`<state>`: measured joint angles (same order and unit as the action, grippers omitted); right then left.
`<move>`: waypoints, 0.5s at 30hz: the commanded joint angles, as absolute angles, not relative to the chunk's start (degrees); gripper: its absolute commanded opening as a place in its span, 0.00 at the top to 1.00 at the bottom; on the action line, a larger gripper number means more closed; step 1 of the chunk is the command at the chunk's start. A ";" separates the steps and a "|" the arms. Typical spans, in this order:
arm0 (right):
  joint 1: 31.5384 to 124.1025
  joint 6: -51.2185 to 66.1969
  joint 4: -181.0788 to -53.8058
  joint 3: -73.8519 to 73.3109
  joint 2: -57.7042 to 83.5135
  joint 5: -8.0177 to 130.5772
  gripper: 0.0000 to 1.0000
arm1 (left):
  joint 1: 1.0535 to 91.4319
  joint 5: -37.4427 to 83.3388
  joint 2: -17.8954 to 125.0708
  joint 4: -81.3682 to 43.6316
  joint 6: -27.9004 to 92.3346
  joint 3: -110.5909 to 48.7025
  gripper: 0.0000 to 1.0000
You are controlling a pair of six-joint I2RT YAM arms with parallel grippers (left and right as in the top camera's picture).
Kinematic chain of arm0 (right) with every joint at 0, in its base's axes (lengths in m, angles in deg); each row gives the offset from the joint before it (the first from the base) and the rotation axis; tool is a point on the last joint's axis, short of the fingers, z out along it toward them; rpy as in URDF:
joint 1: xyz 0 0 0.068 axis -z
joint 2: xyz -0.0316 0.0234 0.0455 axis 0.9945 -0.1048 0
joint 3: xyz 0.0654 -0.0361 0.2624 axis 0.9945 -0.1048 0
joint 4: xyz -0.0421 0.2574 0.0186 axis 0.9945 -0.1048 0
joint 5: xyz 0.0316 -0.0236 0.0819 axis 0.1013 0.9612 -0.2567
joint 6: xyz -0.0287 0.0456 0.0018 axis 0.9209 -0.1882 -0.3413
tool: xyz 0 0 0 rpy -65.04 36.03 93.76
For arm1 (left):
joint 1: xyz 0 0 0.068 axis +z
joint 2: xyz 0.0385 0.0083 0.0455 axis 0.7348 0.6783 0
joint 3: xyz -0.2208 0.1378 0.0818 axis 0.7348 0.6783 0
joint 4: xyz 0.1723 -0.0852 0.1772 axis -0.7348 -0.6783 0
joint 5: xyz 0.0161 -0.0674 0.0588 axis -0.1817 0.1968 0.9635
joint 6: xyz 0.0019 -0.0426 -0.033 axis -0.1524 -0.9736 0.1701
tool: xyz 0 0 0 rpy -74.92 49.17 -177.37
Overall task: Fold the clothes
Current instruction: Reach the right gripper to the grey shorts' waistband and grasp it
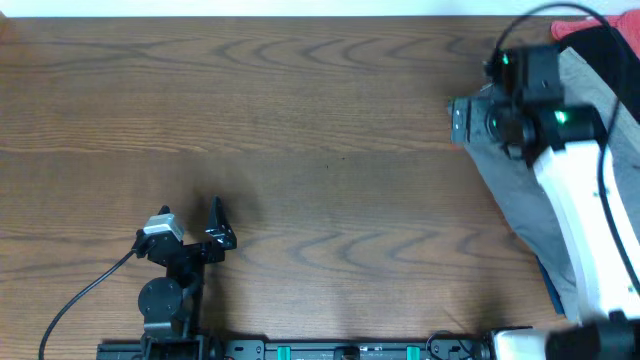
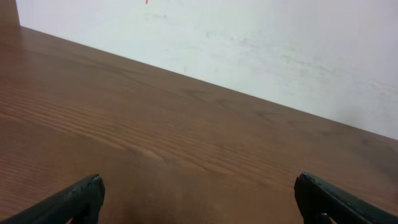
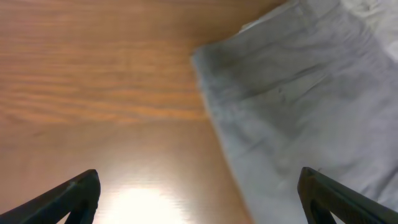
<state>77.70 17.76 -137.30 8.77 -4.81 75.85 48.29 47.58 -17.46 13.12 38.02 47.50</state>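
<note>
The free edge of the grey shorts point(image 3: 222, 138) runs between the right gripper's open fingers, so the right gripper goes on down to the shorts' corner point(image 3: 203, 60) and closes there.
Mid-grey shorts point(image 1: 520, 200) lie at the table's right edge, partly under my right arm. In the right wrist view the grey shorts point(image 3: 298, 93) fill the right half and their left edge runs down the middle. My right gripper point(image 3: 199, 186) is open and empty, hovering over that edge with one finger above bare wood and the other above cloth; from overhead it point(image 1: 475, 120) is mostly hidden by the wrist. A red piece point(image 1: 575, 25) and a black piece point(image 1: 600, 45) lie at the far right corner. My left gripper point(image 1: 192, 218) point(image 2: 199, 186) is open and empty over bare wood.
The wooden table point(image 1: 300, 120) runs to a white wall point(image 2: 280, 43) at the back. A bit of blue cloth point(image 1: 550, 285) shows under the shorts near the right arm. A black cable point(image 1: 80, 300) trails from the left arm at the front.
</note>
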 commanded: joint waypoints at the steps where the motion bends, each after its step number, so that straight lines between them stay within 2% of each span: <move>1: 77.63 22.02 -135.83 12.68 -9.03 77.95 0.01 | 48.11 48.26 -17.83 11.52 37.89 48.70 0.02; 4: 77.63 24.32 -134.09 13.29 -13.66 80.15 0.01 | 48.11 48.26 -17.83 11.52 37.89 48.70 0.02; 9: 77.68 25.52 -131.88 13.29 -22.58 81.62 0.09 | 48.11 48.26 -17.83 11.52 37.89 48.70 0.02; 15: 77.70 29.08 -127.00 13.29 -31.39 81.60 0.08 | 48.11 48.26 -17.83 11.52 37.89 48.70 0.02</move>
<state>77.70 26.20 -128.25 12.64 -29.33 80.48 48.29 47.58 -17.46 13.12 38.02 47.50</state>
